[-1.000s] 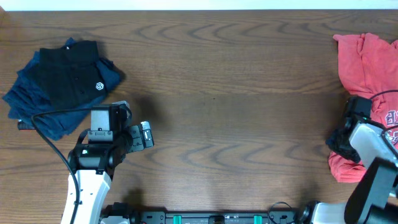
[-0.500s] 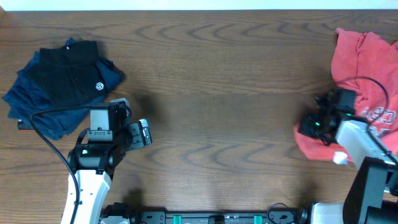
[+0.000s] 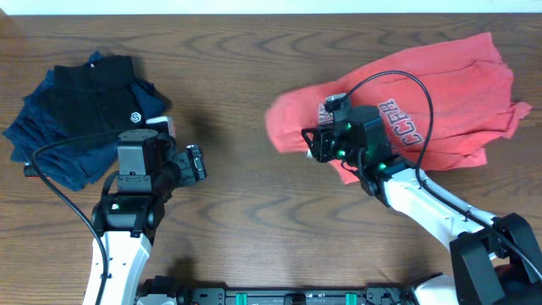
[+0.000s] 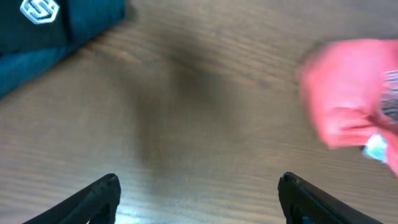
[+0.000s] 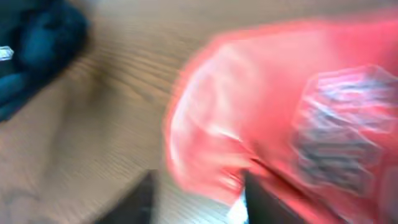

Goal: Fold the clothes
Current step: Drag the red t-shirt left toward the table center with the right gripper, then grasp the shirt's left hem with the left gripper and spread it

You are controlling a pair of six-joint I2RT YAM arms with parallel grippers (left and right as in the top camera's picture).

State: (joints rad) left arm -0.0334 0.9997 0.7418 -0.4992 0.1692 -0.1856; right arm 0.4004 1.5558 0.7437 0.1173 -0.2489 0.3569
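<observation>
My left gripper needs to grab that end (image 3: 279, 112) of the T-shirt and pull the T-shirt toward the middle, since my right gripper is at the red-orange T-shirt's end (image 3: 286, 120) nearest my left gripper.
The red-orange T-shirt (image 3: 449, 93) lies spread from the table's middle to the right edge, with its lettering (image 3: 400, 120) showing. My right gripper (image 3: 312, 144) is over the shirt's left part and opening to let go of it. The right wrist view is blurred, with red cloth (image 5: 261, 112) between the jaws (image 5: 199, 193). My left gripper (image 3: 196, 163) is open and empty at the left, above bare wood. In the left wrist view its jaws (image 4: 198, 193) are wide apart and the shirt's edge (image 4: 348, 99) shows at the right.
Folded navy and black garments (image 3: 85, 110), one with a small white logo, lie at the back left, just behind my left arm. They also show in the left wrist view (image 4: 37, 25) and the right wrist view (image 5: 31, 43). The wooden table (image 3: 246, 59) runs between them and the shirt.
My right gripper has swept from the right edge to the table's middle, dragging the T-shirt with it and spreading it out. The left gripper has turned slightly.
</observation>
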